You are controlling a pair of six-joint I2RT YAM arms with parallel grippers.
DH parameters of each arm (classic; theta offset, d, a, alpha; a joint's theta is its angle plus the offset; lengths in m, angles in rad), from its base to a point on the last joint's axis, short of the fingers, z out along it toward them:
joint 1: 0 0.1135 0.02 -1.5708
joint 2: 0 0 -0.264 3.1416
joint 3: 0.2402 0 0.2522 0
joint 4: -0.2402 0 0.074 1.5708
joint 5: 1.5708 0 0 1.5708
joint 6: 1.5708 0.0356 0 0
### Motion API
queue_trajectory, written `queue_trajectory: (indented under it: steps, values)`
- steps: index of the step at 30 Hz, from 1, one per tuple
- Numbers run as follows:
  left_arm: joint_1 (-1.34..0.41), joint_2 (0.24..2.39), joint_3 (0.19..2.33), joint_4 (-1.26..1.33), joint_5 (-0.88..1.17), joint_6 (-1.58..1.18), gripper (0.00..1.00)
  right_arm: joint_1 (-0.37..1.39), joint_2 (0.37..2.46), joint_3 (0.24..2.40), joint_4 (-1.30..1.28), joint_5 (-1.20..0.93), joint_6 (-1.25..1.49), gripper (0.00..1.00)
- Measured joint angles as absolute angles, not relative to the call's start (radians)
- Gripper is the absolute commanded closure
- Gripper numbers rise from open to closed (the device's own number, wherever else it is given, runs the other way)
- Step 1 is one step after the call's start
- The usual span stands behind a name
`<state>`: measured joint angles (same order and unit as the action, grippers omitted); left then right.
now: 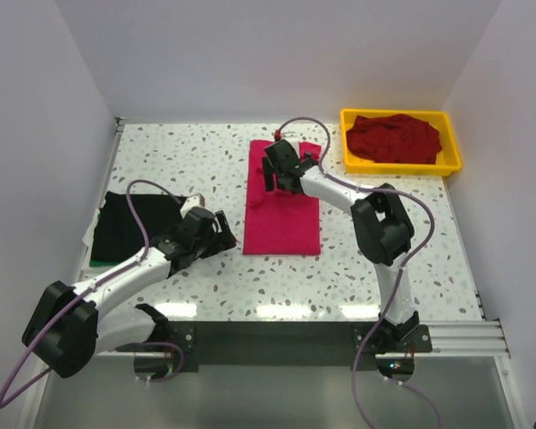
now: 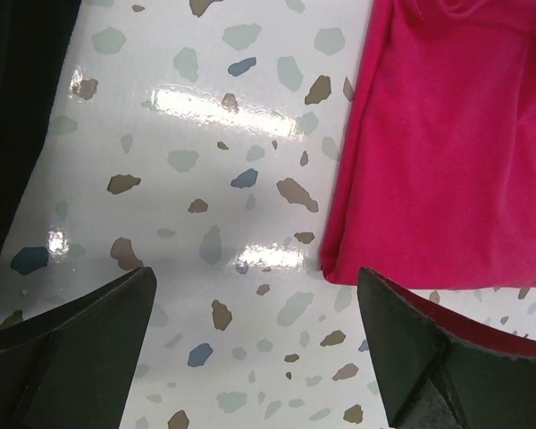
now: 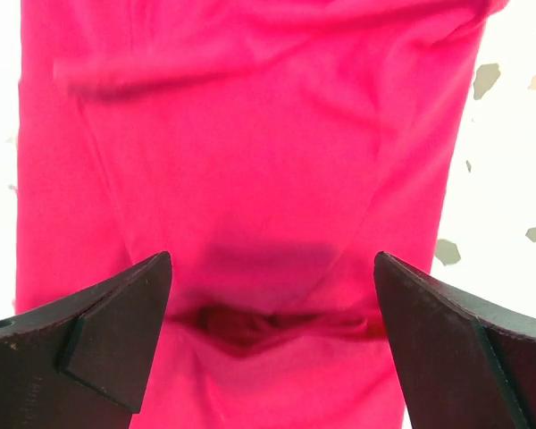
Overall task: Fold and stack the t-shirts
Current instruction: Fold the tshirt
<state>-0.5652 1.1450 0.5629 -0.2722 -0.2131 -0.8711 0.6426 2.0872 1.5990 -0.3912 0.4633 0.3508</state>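
The bright pink-red t-shirt [image 1: 282, 228] will fold over in one piece when the robot lifts the t-shirt's near corners, because layers lie close together along the t-shirt's side edge [image 2: 341, 195].
The bright pink-red t-shirt [image 1: 282, 214] lies on the table's middle, folded into a long strip. My right gripper [image 1: 274, 175] is open just above its far half, jaws spread over a crease in the cloth [image 3: 268, 317], holding nothing. My left gripper [image 1: 221, 234] is open and empty over bare table, just left of the shirt's near left corner [image 2: 339, 268]. The black t-shirt [image 1: 129, 225] lies flat at the left edge, partly under my left arm; its edge shows in the left wrist view [image 2: 13, 116]. The dark maroon t-shirt [image 1: 395, 137] is bunched in the tray.
The yellow plastic tray [image 1: 451, 143] stands at the far right corner. White walls close in the table on the left, back and right. The speckled tabletop [image 1: 196, 161] shows around the shirts.
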Motion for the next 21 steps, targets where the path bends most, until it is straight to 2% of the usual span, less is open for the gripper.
queue_trajectory:
  steps: [6, 10, 14, 16, 17, 21]
  values:
    - [-0.565, 1.155, 0.562, -0.25, -0.191, -0.871, 0.0, 0.588, 2.062, 1.591, -0.389, 0.426, 0.407, 0.01]
    - [-0.566, 1.205, 0.562, -0.191, -0.139, -0.87, 0.0, 0.536, 1.86, 1.366, -0.383, 0.293, 0.45, 0.01]
    - [-0.583, 1.291, 0.564, -0.127, -0.097, -0.869, 0.0, 0.448, 1.558, 1.077, -0.357, 0.12, 0.498, 0.01]
    - [-0.599, 1.335, 0.572, -0.109, -0.086, -0.866, 0.04, 0.426, 1.451, 0.968, -0.357, 0.057, 0.517, 0.01]
    - [-0.606, 1.349, 0.584, -0.093, -0.08, -0.863, 0.1, 0.426, 1.419, 0.925, -0.356, 0.028, 0.527, 0.01]
    - [-0.638, 1.414, 0.613, -0.044, -0.058, -0.86, 0.22, 0.436, 1.377, 0.785, -0.337, -0.105, 0.569, 0.07]
